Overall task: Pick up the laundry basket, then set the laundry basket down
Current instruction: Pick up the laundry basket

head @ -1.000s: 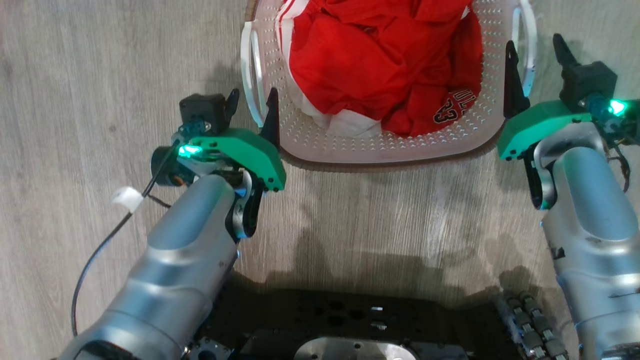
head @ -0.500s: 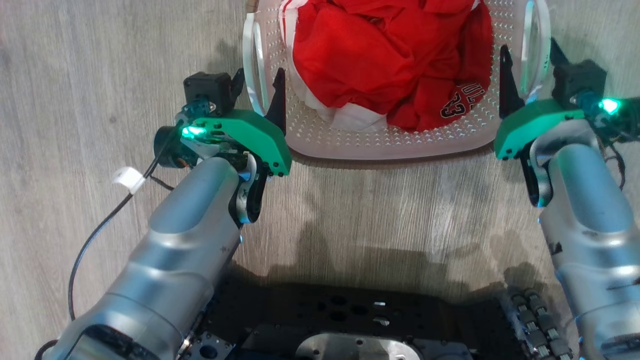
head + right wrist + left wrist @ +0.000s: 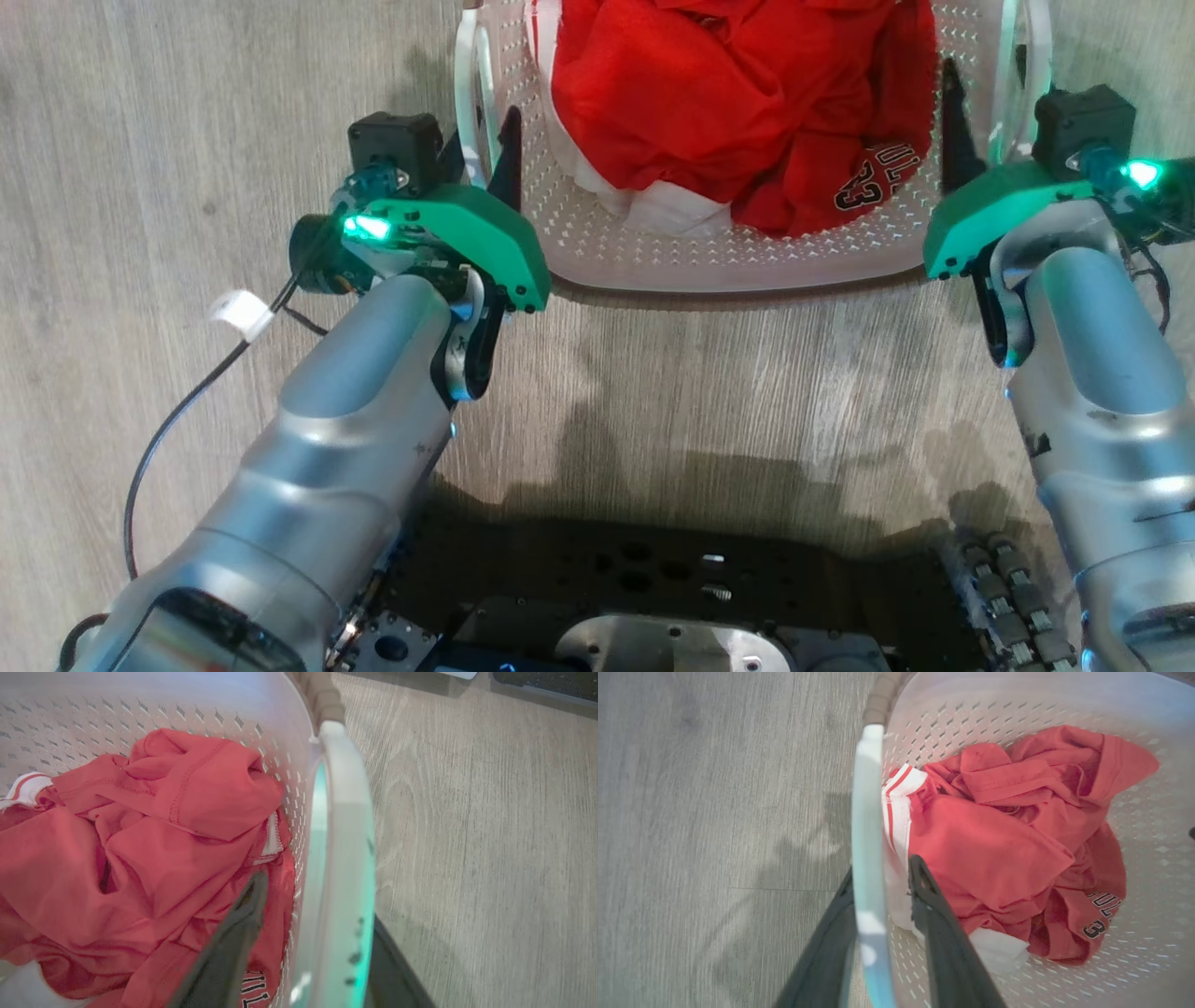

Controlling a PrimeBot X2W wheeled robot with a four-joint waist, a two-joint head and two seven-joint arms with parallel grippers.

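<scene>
The red clothes (image 3: 734,106) sit well below the laundry basket's rim (image 3: 734,293), so they will stay in place and come along when the robot lifts and carries the laundry basket.
The white perforated laundry basket (image 3: 709,261) stands on the floor at the top centre, holding red clothes (image 3: 728,84). My left gripper (image 3: 483,154) is open and straddles the basket's left handle (image 3: 476,84), one finger inside the basket and one outside. In the left wrist view the handle (image 3: 868,812) runs between the two dark fingers (image 3: 938,933) with small gaps. My right gripper (image 3: 990,84) is open astride the right handle (image 3: 1013,56). In the right wrist view its inner finger (image 3: 229,947) lies over the clothes, apart from the handle (image 3: 345,835).
Grey wood-look floor (image 3: 187,140) surrounds the basket. My dark base (image 3: 653,579) fills the bottom edge. A black cable with a white tag (image 3: 238,313) hangs off the left arm. A dark object (image 3: 546,681) sits at the far edge of the right wrist view.
Both grippers have slid further along the handles, which now sit deeper between the fingers. The left gripper's fingers stand closer together. The head view has shifted slightly.
</scene>
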